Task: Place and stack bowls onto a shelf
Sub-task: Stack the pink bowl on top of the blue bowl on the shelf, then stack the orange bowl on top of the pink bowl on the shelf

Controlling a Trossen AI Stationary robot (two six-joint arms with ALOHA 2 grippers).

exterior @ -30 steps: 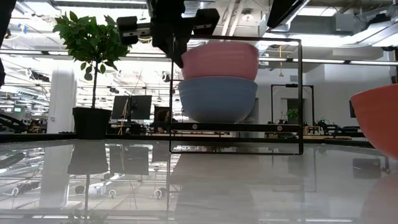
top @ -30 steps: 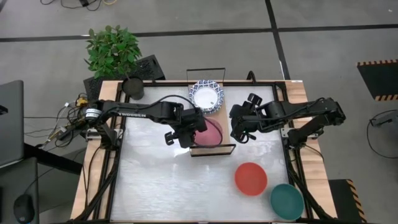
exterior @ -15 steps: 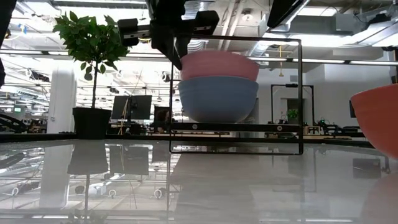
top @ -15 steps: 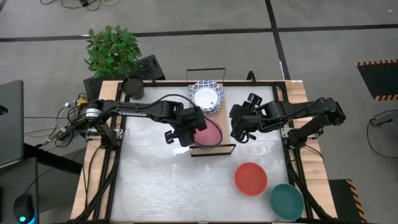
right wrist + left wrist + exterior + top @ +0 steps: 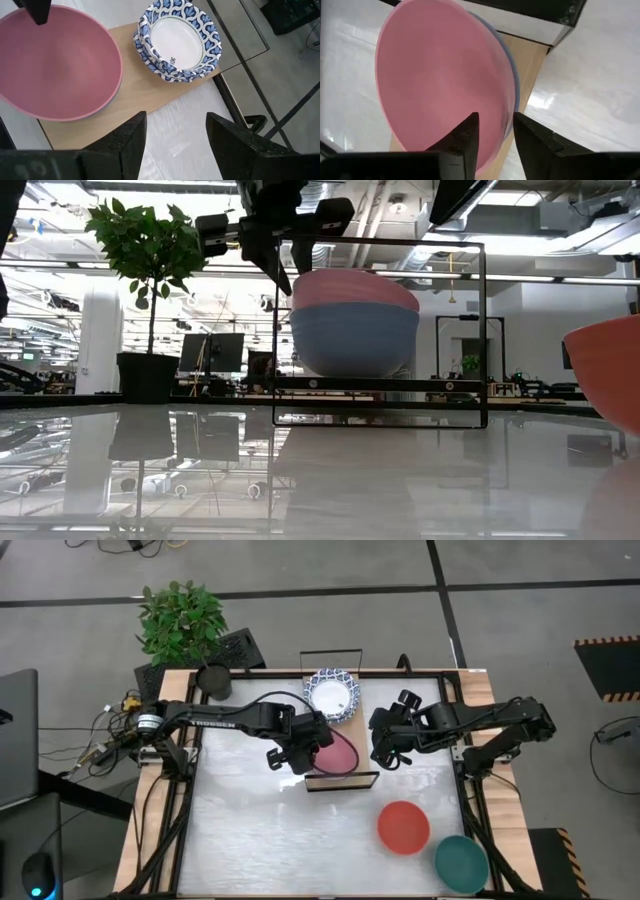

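I see the pink bowl slanted [image 5: 345,287] in the slate-blue bowl, so next my left gripper frees its rim [image 5: 509,102] and sets it level before my right gripper brings the red bowl.
A pink bowl [image 5: 350,285] sits nested in a slate-blue bowl [image 5: 350,340] on the near end of the light-wood shelf [image 5: 145,90]. A stack of white bowls with blue patterned rims [image 5: 332,695] stands on the shelf's far end. My left gripper [image 5: 496,135] is open at the pink bowl's left rim [image 5: 507,125], one finger inside the rim and one outside, with a gap on both sides. My right gripper [image 5: 175,130] hangs open to the right of the shelf, holding nothing.
A red bowl [image 5: 403,827] and a dark green bowl [image 5: 461,862] lie on the table at the near right. A potted plant [image 5: 183,620] stands at the far left corner. Black wire frames [image 5: 380,330] close the shelf's short ends.
My left gripper has opened and let go of the pink bowl's rim while staying in place. The pink bowl, which rode high on the slate-blue bowl, has dropped and now sits lower inside it.
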